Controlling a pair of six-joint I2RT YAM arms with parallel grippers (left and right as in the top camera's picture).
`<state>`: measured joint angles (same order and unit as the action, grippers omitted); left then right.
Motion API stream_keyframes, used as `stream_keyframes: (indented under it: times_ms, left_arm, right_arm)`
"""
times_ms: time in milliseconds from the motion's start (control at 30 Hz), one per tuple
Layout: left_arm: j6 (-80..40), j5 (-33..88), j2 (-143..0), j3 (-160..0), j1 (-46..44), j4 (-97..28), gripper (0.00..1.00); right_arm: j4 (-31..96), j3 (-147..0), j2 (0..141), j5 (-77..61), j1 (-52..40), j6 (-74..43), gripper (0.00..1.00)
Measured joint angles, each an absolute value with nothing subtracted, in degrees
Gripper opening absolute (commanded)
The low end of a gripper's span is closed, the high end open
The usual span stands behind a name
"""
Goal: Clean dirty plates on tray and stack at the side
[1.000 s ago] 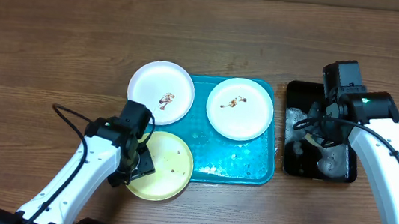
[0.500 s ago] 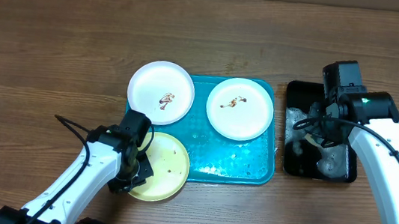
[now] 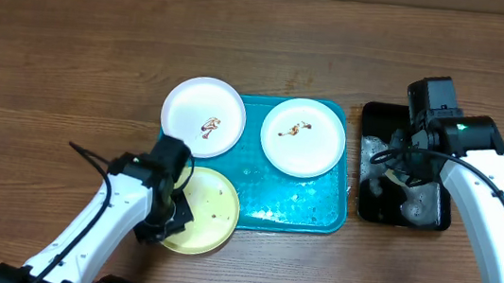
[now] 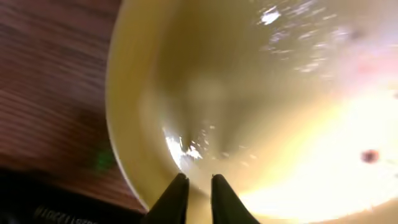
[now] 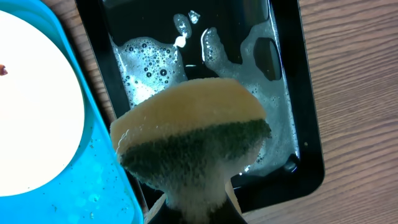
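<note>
I need to open my left gripper because the yellow-green plate's rim point(image 4: 139, 190) slants across its fingers. I should then pinch that rim squarely and move the plate over the turquoise tray point(image 3: 270, 195) before scrubbing.
The pale yellow-green plate point(image 3: 206, 211) lies at the front-left corner of the turquoise tray point(image 3: 302, 202), mostly over it, with its front part sticking out past the edge. My left gripper point(image 3: 173, 213) is shut on its left rim; in the left wrist view the fingers point(image 4: 194, 190) pinch the plate point(image 4: 261, 93). One dirty white plate point(image 3: 204, 115) overlaps the tray's far-left edge. The other point(image 3: 302, 138) sits on the tray at the far right. My right gripper point(image 5: 196, 211) is shut on a foamy yellow-and-green sponge point(image 5: 193, 143) above the black tray point(image 5: 292, 93).
The glossy black tray point(image 3: 373, 208) with soapy water stands right of the turquoise tray. The turquoise tray's wet rim point(image 5: 99, 186) and a white plate point(image 5: 31, 112) show in the right wrist view. Bare wooden table point(image 3: 70, 64) lies to the left.
My left gripper has pulled the yellow-green plate a little left and toward the front, further off the tray. The right arm and sponge have not moved.
</note>
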<state>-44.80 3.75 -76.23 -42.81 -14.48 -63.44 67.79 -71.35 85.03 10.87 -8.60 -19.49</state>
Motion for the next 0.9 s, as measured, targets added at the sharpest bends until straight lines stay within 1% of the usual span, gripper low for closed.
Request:
stream_keyframes:
  times_ms: [67, 100, 133, 267, 433, 533, 667, 733, 833, 900]
  left_arm:
    - [-44.8, 2.9, -76.2, -47.1, -14.5, -66.8, 0.50]
    - [-44.7, 2.3, -76.2, -48.9, -14.5, -68.1, 0.57]
    - [-44.8, 1.7, -76.1, -51.0, -14.5, -69.4, 0.63]
    - [-44.9, 0.6, -75.9, -53.6, -14.5, -72.3, 0.64]
    - [-46.6, 0.2, -75.9, -50.2, -14.5, -72.6, 0.68]
    - [-47.9, 0.2, -75.9, -46.5, -14.5, -70.7, 0.69]
    - [-48.5, 0.2, -75.9, -41.8, -14.5, -64.8, 0.71]
    - [-48.7, 0.2, -75.9, -40.0, -14.5, -61.3, 0.68]
    - [-48.8, 0.3, -75.9, -38.0, -14.5, -56.1, 0.58]
    - [-49.0, 0.4, -75.9, -37.4, -14.5, -54.4, 0.44]
  right_arm:
    - [67.8, -71.4, 85.0, 10.9, -8.6, -19.5, 0.04]
    - [67.9, -71.4, 85.0, 10.9, -8.6, -19.5, 0.04]
    - [67.8, -71.4, 85.0, 10.9, -8.6, -19.5, 0.04]
    - [67.8, -71.4, 85.0, 10.9, -8.6, -19.5, 0.04]
    - [67.8, -71.4, 85.0, 10.9, -8.6, -19.5, 0.04]
    - [67.9, -71.4, 85.0, 10.9, -8.6, -19.5, 0.04]
    - [68.1, -71.4, 85.0, 10.9, -8.6, -19.5, 0.04]
    - [68.1, -71.4, 85.0, 10.9, -8.6, -19.5, 0.04]
    - [68.1, -71.4, 85.0, 10.9, -8.6, -19.5, 0.04]
    - [68.1, -71.4, 85.0, 10.9, -8.6, -19.5, 0.04]
